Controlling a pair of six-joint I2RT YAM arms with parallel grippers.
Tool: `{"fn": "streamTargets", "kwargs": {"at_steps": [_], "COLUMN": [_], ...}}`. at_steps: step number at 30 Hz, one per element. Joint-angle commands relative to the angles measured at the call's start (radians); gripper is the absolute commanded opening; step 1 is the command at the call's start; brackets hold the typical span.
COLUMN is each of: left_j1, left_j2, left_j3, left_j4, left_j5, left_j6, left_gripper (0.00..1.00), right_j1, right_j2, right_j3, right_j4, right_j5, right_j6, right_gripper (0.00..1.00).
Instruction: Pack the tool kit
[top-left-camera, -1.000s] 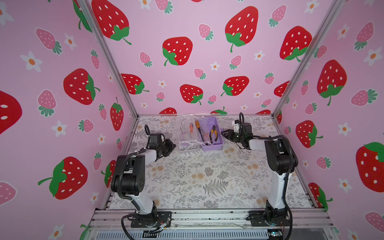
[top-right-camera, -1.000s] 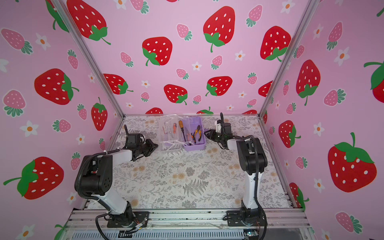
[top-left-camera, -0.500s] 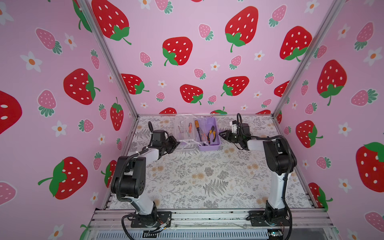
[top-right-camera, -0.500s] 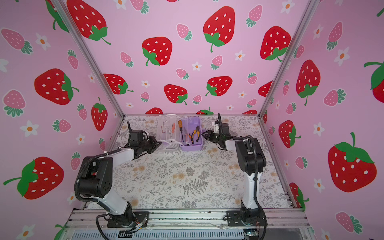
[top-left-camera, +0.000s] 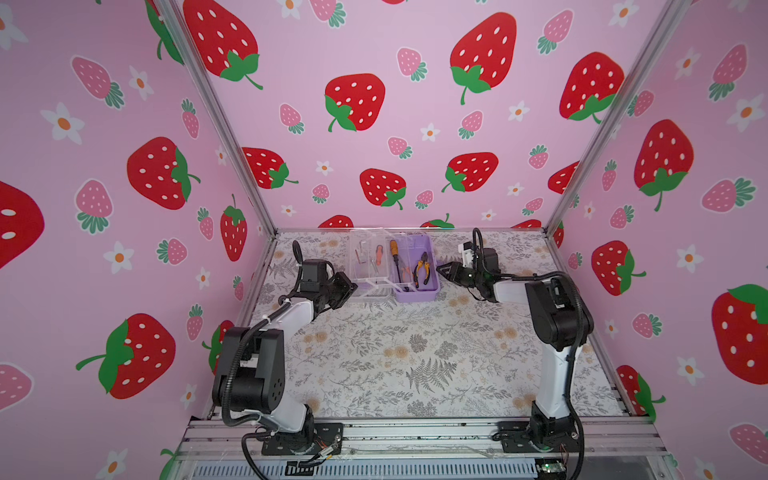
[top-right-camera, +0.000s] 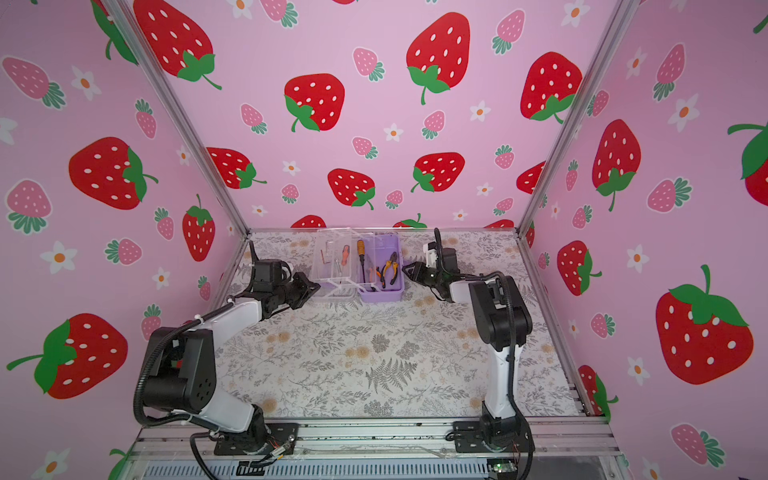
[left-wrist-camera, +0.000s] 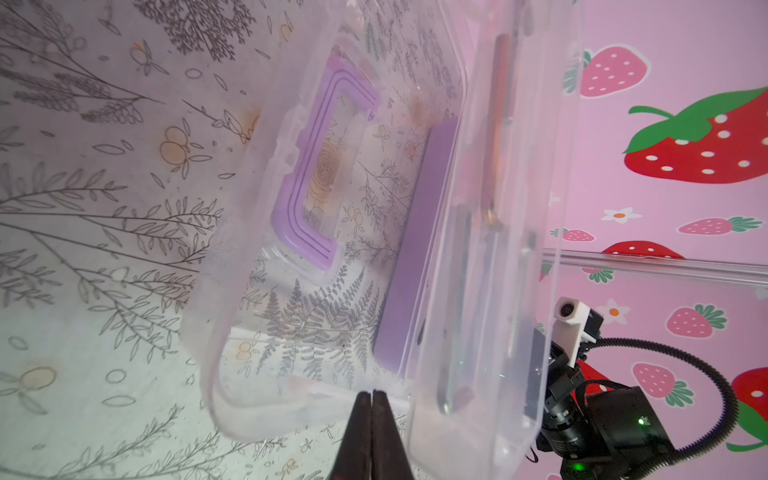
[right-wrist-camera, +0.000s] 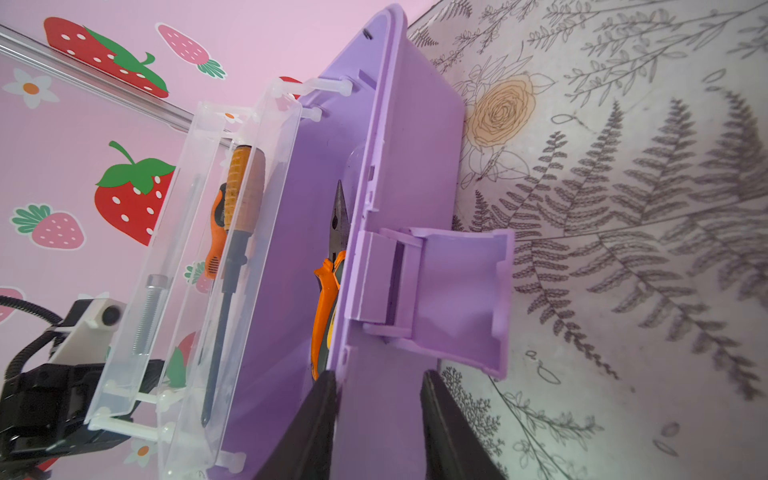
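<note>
My left gripper should back away, open and take the lid's outer long edge to close the lid, because its shut fingers are by the clear lid's near end.
The tool kit's lilac box stands open at the back of the table, in both top views. Orange-handled pliers lie inside it. A yellow-handled screwdriver rests in a clear tray. The clear lid with its purple handle is folded out to the left. My left gripper is shut, with its tips against the lid's rim and nothing between them. My right gripper is open and straddles the box's right wall, one finger inside the rim.
The box's lilac latch hangs open on the right wall. A small orange screwdriver and silver metal pieces lie in the outer clear tray. The back wall is close behind the box. The floral table stretches forward.
My left gripper has moved right and away, from beside the lid up to its rim. My right gripper has stayed at the box's right wall.
</note>
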Motion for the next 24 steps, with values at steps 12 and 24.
{"fn": "streamTargets", "kwargs": {"at_steps": [12,24], "left_j1": [0.117,0.115], "left_j2": [-0.032,0.173], "left_j3": [-0.048,0.01], "left_j4": [-0.053,0.143], "left_j5": [-0.004,0.044], "left_j6": [0.042,-0.019], "left_gripper": [0.09,0.07], "right_j1": [-0.01,-0.01], "right_j2": [-0.026,-0.035], "right_j3": [-0.031,-0.037], "right_j4": [-0.08,-0.082], "right_j5": [-0.009,-0.009], "right_j6": [-0.013,-0.005], "right_gripper": [0.37,0.37]}}
